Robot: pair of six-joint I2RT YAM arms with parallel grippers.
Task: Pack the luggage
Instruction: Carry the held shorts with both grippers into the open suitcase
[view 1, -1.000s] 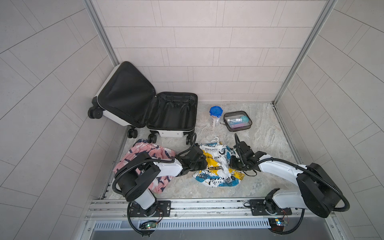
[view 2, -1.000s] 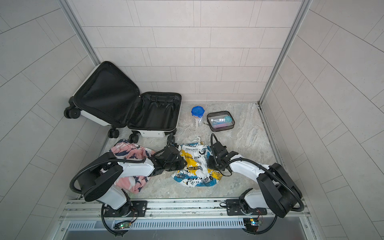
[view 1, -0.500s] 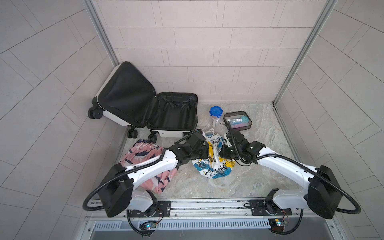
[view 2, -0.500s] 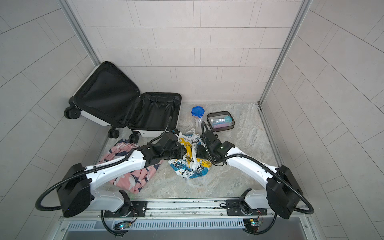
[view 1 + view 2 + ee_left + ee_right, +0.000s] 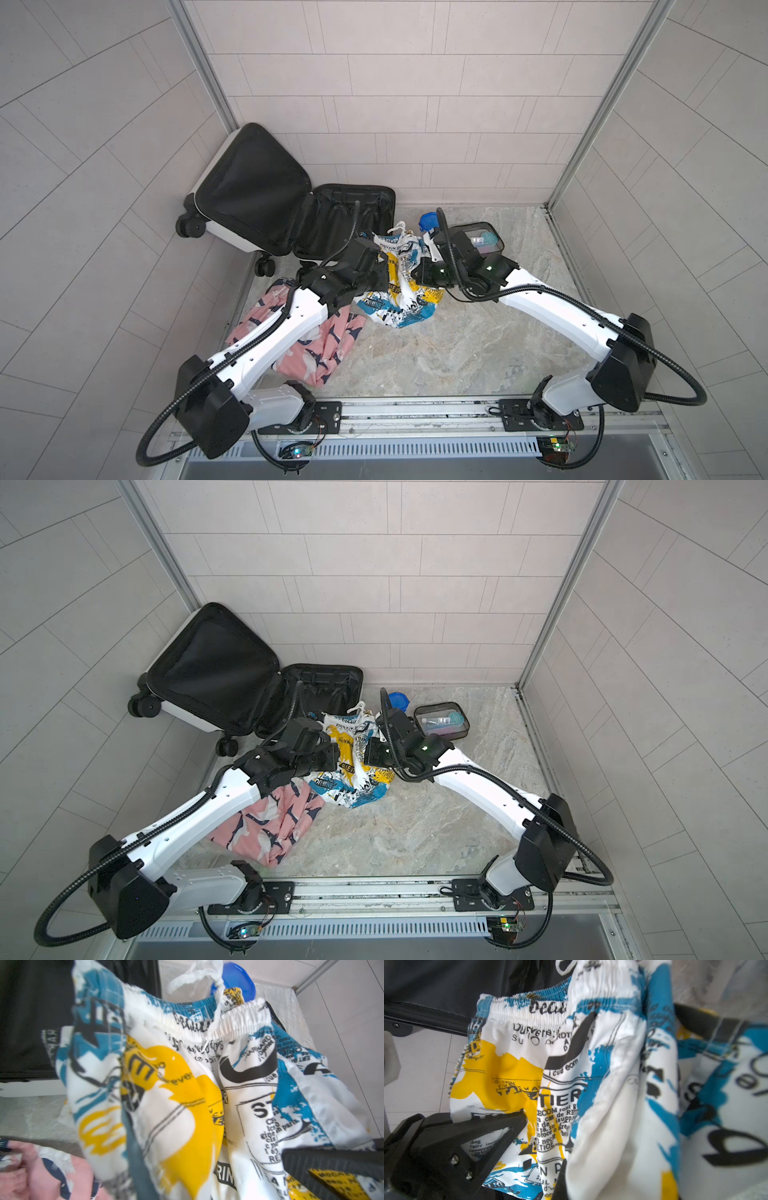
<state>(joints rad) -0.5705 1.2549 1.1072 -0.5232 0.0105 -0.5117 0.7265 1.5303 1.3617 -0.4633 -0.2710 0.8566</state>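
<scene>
The shorts [image 5: 400, 281] hang from both grippers and are narrower than the luggage's open base [image 5: 372, 208], so my right gripper keeps carrying them until they lie inside, and then lets go.
The luggage [image 5: 249, 199] [image 5: 212, 675] lies open at the back left, its black-lined lid leaning on the wall and its base [image 5: 345, 224] flat. Printed white, yellow and blue shorts [image 5: 399, 286] [image 5: 353, 766] hang bunched just in front of the base. My left gripper [image 5: 384, 276] [image 5: 334, 756] is shut on their left side. My right gripper [image 5: 415, 274] [image 5: 368, 752] is shut on their right side. The shorts [image 5: 176, 1088] [image 5: 571, 1084] fill both wrist views and hide most of the jaws. One black finger [image 5: 467, 1142] shows beside the cloth.
A pink patterned garment [image 5: 307, 345] [image 5: 270, 825] lies under the left arm. A clear black-trimmed pouch [image 5: 484, 243] [image 5: 442, 725] and a blue-lidded cup [image 5: 428, 218] [image 5: 399, 698] sit behind the right wrist. Tiled walls close in three sides.
Both grippers have lifted the shorts off the floor and carried them back towards the open luggage. The cloth now hangs bunched between them instead of lying spread out.
</scene>
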